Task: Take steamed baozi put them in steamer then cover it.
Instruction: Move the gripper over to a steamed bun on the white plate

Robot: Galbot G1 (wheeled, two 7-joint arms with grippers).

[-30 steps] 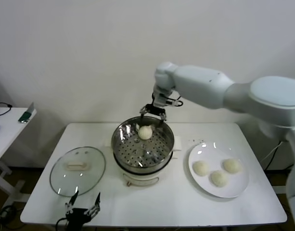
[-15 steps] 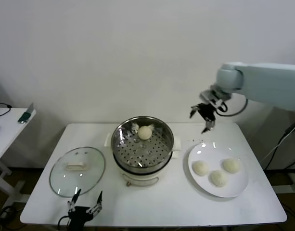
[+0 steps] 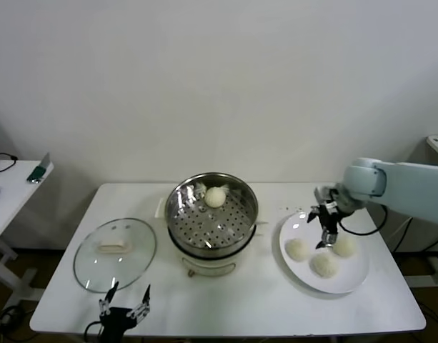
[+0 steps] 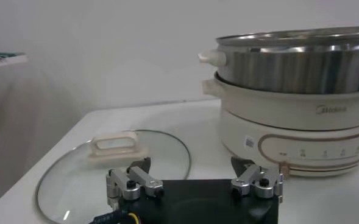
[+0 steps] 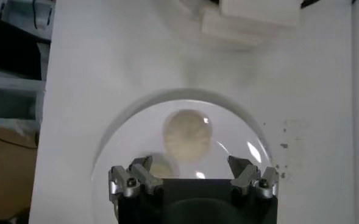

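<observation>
My right gripper should keep moving its open fingers toward the baozi (image 3: 296,249) (image 5: 187,135) nearest the steamer, since they line up with it, until they are on either side of it, and then close.
One baozi (image 3: 216,196) lies on the perforated tray at the back of the steel steamer (image 3: 212,218). Three baozi (image 3: 297,249) (image 3: 324,264) (image 3: 343,246) lie on the white plate (image 3: 354,276) to the steamer's right. My right gripper (image 3: 324,230) is open and empty, hovering just above the plate between the buns. In the right wrist view one baozi (image 5: 187,134) lies ahead of the open gripper (image 5: 191,169), another (image 5: 159,168) partly hidden by it. My left gripper (image 3: 124,304) is open and empty at the table's front edge, near the glass lid (image 3: 115,254).
The lid (image 4: 112,164) lies flat on the table left of the steamer's white base (image 4: 295,143). A side table (image 3: 11,189) with small items stands at far left. The wall is close behind the table.
My right arm swung from over the steamer to the right and came down over the plate, empty. One baozi stayed in the steamer. The left arm has not moved.
</observation>
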